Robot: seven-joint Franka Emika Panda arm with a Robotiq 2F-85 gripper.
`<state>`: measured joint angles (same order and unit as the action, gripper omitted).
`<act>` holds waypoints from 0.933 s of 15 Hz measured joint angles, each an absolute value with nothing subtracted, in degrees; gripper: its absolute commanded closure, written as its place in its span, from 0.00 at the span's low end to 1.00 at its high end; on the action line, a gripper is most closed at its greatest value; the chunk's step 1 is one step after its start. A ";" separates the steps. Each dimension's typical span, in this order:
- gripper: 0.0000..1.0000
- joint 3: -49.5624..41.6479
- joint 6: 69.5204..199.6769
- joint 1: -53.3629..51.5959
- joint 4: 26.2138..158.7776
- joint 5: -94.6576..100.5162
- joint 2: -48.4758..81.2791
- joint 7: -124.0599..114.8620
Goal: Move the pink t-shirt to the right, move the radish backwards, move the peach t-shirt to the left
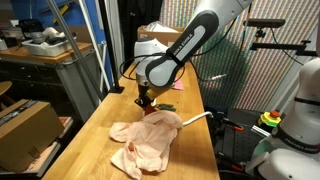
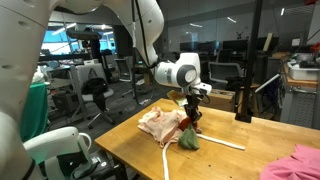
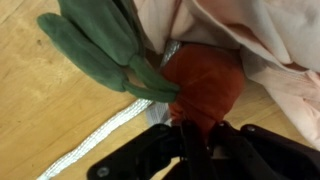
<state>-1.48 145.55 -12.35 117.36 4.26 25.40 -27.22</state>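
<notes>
My gripper should next carry the radish outward to the wood (image 2: 228, 122) near the far edge of the table, because that spot is open and my gripper is holding the radish's red body (image 2: 184, 124).
My gripper (image 3: 196, 137) is shut on the lower end of the radish (image 3: 205, 82), a red soft body with green leaves (image 3: 100, 40). In both exterior views the gripper (image 1: 145, 101) (image 2: 192, 117) is low over the wooden table at the peach t-shirt's edge. The radish (image 2: 189, 130) lies against that shirt. The peach t-shirt (image 1: 145, 138) (image 2: 160, 123) (image 3: 265, 40) lies crumpled on the table. The pink t-shirt (image 2: 296, 163) lies at the table's near corner in an exterior view.
A white strip (image 2: 222, 143) (image 1: 196, 117) (image 3: 95, 140) lies on the table (image 1: 100, 130) beside the radish. A cardboard box (image 1: 22, 128) stands beside the table. A brown box sits at the far end. My own arm's base (image 2: 40, 120) stands close by.
</notes>
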 measured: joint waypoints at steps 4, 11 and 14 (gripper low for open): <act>0.94 -3.69 146.43 -13.52 116.69 8.01 25.04 -29.53; 0.94 -8.57 147.31 -15.75 113.64 19.21 22.02 -37.04; 0.94 -9.57 147.51 -15.78 111.41 23.39 21.95 -40.27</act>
